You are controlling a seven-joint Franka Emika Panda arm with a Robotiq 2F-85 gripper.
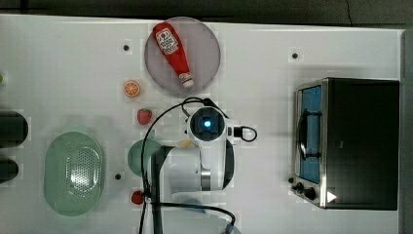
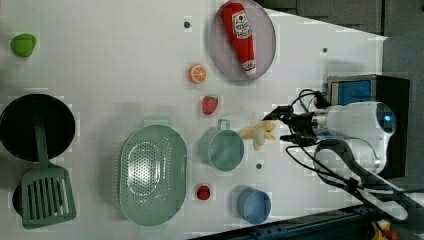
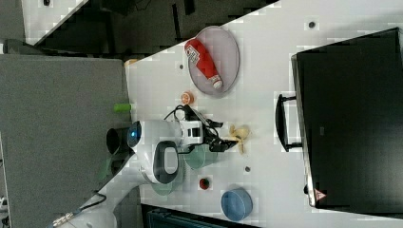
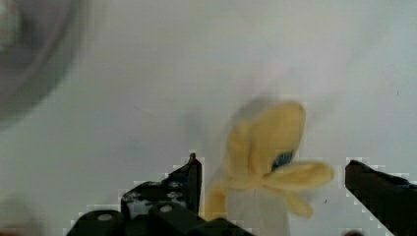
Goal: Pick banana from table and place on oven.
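Observation:
My gripper is to lift the whole banana (image 2: 262, 134), which will come up in one piece with its flaps still splayed, because the peel flaps join (image 4: 255, 179) at the banana's middle.
The pale-yellow banana (image 2: 257, 134) lies on the white table (image 2: 100, 60), just to the right of the teal cup (image 2: 222, 148) in the left view. My gripper (image 2: 281, 124) hangs open close over it. In the wrist view the banana (image 4: 268, 147) sits between the two black fingers (image 4: 189, 179) with its peel flaps splayed, and neither finger touches it. In the right view the gripper (image 3: 222, 137) sits just beside the banana (image 3: 239, 134). In the top view the arm covers most of the banana (image 1: 185, 144). The oven (image 1: 363, 141) stands closed at the top view's right.
A grey plate (image 1: 204, 46) carrying a ketchup bottle (image 1: 173, 51) lies at the top view's upper middle. An orange slice (image 1: 131, 88) and a strawberry (image 1: 144, 116) are near it. A green colander (image 1: 73, 173) lies at the top view's left, and a blue bowl (image 2: 254, 205) near the table edge.

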